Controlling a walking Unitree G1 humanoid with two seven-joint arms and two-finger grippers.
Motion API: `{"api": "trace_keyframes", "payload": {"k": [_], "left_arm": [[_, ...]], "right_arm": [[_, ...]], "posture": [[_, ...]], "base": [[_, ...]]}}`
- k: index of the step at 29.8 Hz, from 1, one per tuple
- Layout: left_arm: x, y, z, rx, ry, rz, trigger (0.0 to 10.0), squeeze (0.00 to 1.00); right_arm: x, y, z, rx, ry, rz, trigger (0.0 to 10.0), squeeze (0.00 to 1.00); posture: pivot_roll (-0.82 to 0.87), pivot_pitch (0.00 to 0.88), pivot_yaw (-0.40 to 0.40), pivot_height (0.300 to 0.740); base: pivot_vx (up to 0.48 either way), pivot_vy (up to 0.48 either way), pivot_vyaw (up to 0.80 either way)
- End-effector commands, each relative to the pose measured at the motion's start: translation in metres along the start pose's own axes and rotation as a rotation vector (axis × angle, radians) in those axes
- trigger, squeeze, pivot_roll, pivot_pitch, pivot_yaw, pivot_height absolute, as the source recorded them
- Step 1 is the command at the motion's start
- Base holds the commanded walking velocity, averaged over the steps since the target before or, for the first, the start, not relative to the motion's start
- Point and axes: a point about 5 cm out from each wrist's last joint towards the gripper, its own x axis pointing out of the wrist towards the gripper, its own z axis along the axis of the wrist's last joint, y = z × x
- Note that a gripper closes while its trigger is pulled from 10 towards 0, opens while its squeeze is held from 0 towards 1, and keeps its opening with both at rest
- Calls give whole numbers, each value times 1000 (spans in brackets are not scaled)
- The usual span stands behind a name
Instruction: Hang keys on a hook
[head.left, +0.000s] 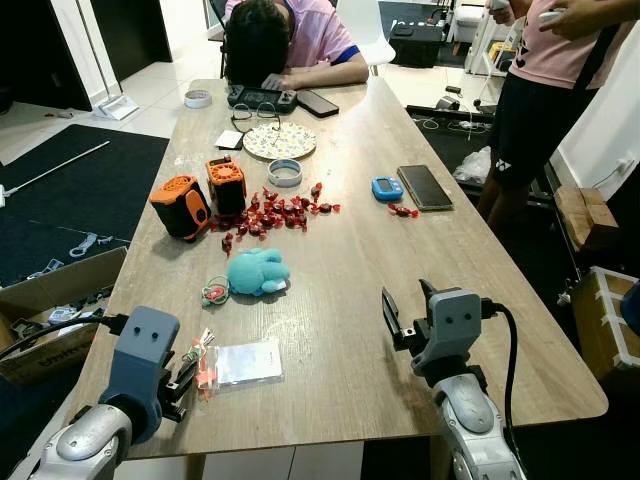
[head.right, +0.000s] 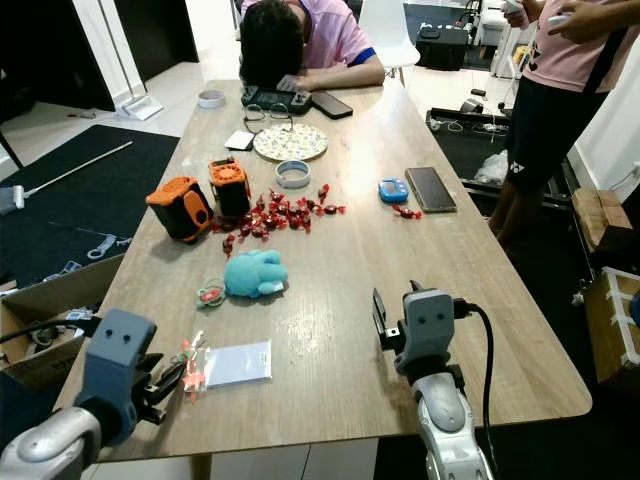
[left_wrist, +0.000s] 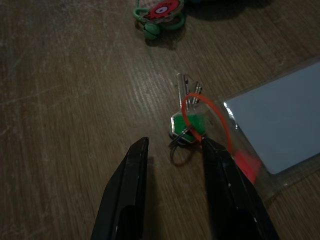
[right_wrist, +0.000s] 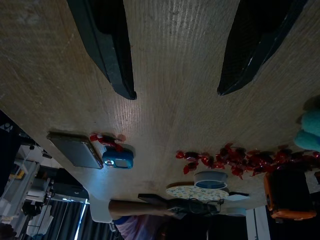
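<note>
The clear plastic card sleeve (head.left: 248, 363) is joined to the metal ring by the orange loop (left_wrist: 221, 117), so the sleeve will rise too when the robot lifts the keys.
A small bunch of keys (left_wrist: 186, 125) with a green head, a metal ring and an orange loop lies on the wooden table (head.left: 340, 300) near its front left corner. It touches a clear plastic card sleeve (head.left: 245, 362). My left gripper (left_wrist: 175, 147) is open and low over the table, its fingertips on either side of the key ring. In the eye views the keys (head.left: 197, 352) lie just ahead of the left gripper (head.left: 183, 378). My right gripper (head.left: 408, 312) hovers open over bare wood at the front right, holding nothing.
A teal plush toy (head.left: 257, 272) and a green-red charm (head.left: 214, 292) lie just beyond the keys. Farther off are red candies (head.left: 275, 210), two orange-black devices (head.left: 182, 207), a phone (head.left: 425, 187). One person (head.left: 285, 40) slumps at the far end; another (head.left: 550, 90) stands right.
</note>
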Motion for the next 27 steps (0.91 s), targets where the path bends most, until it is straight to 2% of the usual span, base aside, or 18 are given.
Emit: {"api": "trace_keyframes", "payload": {"k": [1, 3, 4, 5, 8, 9, 10, 14, 16, 17, 18, 19, 20, 21, 22, 24, 26, 27], "left_arm": [[-2, -1, -1, -1, 9, -3, 6314, 0], [-1, -1, -2, 5, 11, -1, 4941, 0], [-1, -1, -2, 5, 11, -1, 4941, 0], [-1, -1, -2, 6, 11, -1, 3882, 0], [-1, -1, -2, 5, 12, -2, 3373, 0], [-1, -1, -2, 3, 10, -3, 2706, 0], [-1, -1, -2, 3, 10, -3, 2706, 0], [0, 0, 1, -6, 2, -3, 588, 0], [0, 0, 1, -7, 1, -3, 588, 0], [0, 0, 1, -13, -1, -4, 745, 0], [-1, 1, 2, -29, -14, -9, 2588, 0], [-2, 1, 8, -58, -54, -18, 10000, 0], [-3, 0, 14, -88, -95, -26, 10000, 0], [-3, 2, 37, -171, -237, -9, 10000, 0], [-3, 2, 49, -199, -307, 16, 10000, 0], [-2, 4, 66, -230, -395, 73, 10000, 0], [-1, 5, 72, -240, -422, 99, 10000, 0], [0, 8, 91, -251, -506, 196, 10000, 0]], "right_arm": [[-1, -1, 0, 1, 4, -3, 10000, 0], [-1, -1, 0, 2, 4, -3, 10000, 0], [-1, -1, 0, 2, 4, -3, 10000, 0], [-1, -1, 1, 2, 3, -4, 10000, 0], [0, -1, 0, 1, 3, -5, 10000, 0], [0, -1, 0, 1, 3, -5, 10000, 0], [0, -1, 0, 1, 3, -5, 10000, 0], [0, -1, 0, 0, 3, -1, 10000, 0], [1, -1, 0, 0, 3, -1, 10000, 0], [1, -1, 0, 0, 3, 0, 10000, 0], [1, -1, 0, -1, 3, 1, 10000, 0], [1, -1, 0, -1, 3, 1, 10000, 0], [1, -1, 0, -1, 2, 2, 10000, 0], [2, -1, 0, -1, 0, 5, 10000, 0], [3, 0, 1, 0, -1, 6, 10000, 0], [4, 1, 1, 1, -4, 9, 10000, 0], [4, 1, 2, 2, -6, 11, 10000, 0], [6, 3, 3, 4, -13, 15, 10000, 0]], "posture": [[125, 184, 4, 740], [125, 184, 4, 740], [125, 184, 4, 740], [125, 184, 4, 740], [120, 180, 7, 740], [121, 179, 5, 740], [121, 179, 5, 740], [122, 174, 3, 740], [122, 174, 3, 740], [123, 172, 2, 740], [125, 171, 2, 740], [125, 170, 1, 740], [125, 170, 1, 740], [127, 168, -1, 740], [130, 166, -3, 740], [130, 166, -3, 740], [130, 166, -3, 740], [128, 162, -4, 740]], "base": [[0, 0, 0], [0, 0, 0], [0, 0, 0], [0, 0, 0], [0, 0, 0], [0, 0, 0], [0, 0, 0], [0, 0, 0], [0, 0, 0], [0, 0, 0], [0, 0, 0], [0, 0, 0], [0, 0, 0], [0, 0, 0], [0, 0, 0], [0, 0, 0], [0, 0, 0], [0, 0, 0]]}}
